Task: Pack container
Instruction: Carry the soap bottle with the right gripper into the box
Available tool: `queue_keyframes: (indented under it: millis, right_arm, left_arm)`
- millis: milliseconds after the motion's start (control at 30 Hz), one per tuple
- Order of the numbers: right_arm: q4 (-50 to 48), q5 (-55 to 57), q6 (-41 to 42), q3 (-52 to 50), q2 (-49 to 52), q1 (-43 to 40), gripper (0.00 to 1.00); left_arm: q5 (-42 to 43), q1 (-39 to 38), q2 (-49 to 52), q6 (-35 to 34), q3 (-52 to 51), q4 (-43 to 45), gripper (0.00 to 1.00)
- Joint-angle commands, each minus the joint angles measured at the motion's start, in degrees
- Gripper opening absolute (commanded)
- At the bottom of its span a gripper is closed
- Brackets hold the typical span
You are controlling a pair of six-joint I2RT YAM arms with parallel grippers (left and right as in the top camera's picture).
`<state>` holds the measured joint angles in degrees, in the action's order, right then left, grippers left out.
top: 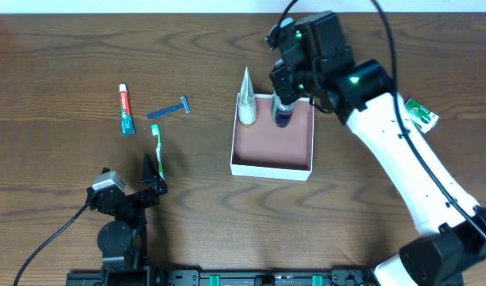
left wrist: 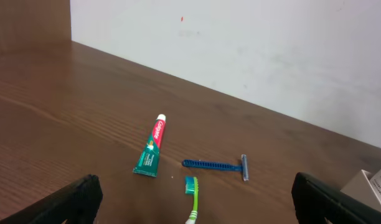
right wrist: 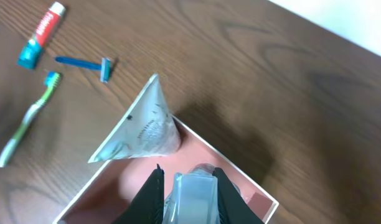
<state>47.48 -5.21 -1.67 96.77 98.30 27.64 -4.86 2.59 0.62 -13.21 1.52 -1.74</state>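
I should keep lowering the clear bottle (top: 283, 115) with my right gripper close beside the silvery tube until the bottle's base stands, then let go. The bottle is upright over the container's free pink bottom.
The container (top: 273, 163) is a shallow white-walled box with a pinkish floor, right of the table's middle. A silvery cone-shaped tube (top: 247, 99) stands in its far left corner. My right gripper (top: 283, 97) is shut on a clear bottle (top: 283, 117) with a dark base, held upright over the container's far side. In the right wrist view both black fingers (right wrist: 154, 193) clamp the bottle (right wrist: 193, 199) above the pink floor (right wrist: 116, 186), beside the tube (right wrist: 141, 127). My left gripper (top: 130, 176) is open and holds nothing, near the table's front left.
Left of the container lie a toothpaste tube (top: 126, 109), a blue razor (top: 169, 110) and a green toothbrush (top: 157, 147). The left wrist view shows the toothbrush (left wrist: 192, 199) between my open fingers (left wrist: 72, 199). A green-and-white packet (top: 422, 114) lies at the right.
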Motion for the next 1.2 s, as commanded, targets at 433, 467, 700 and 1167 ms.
queue_keyframes:
  millis: [433, 467, 700, 1167]
  right_arm:
    - [-5.3, 4.8, 6.0, 0.6, 7.4, 2.4, 0.01]
    - [-5.6, 5.1, 6.0, 0.5, 7.6, 2.8, 0.01]
    - [-7.1, 7.9, 7.0, 0.4, 8.7, 4.7, 0.02]
    - [-15.2, 8.0, 7.9, -7.4, 8.9, 5.1, 0.01]
  left_arm:
    - [-0.7, 0.3, -0.3, 0.9, -1.3, -2.0, 0.98]
    - [-0.7, 0.3, -0.3, 0.9, -1.3, -2.0, 0.98]
    - [-0.7, 0.3, -0.3, 0.9, -1.3, -2.0, 0.98]
    - [-0.7, 0.3, -0.3, 0.9, -1.3, -2.0, 0.98]
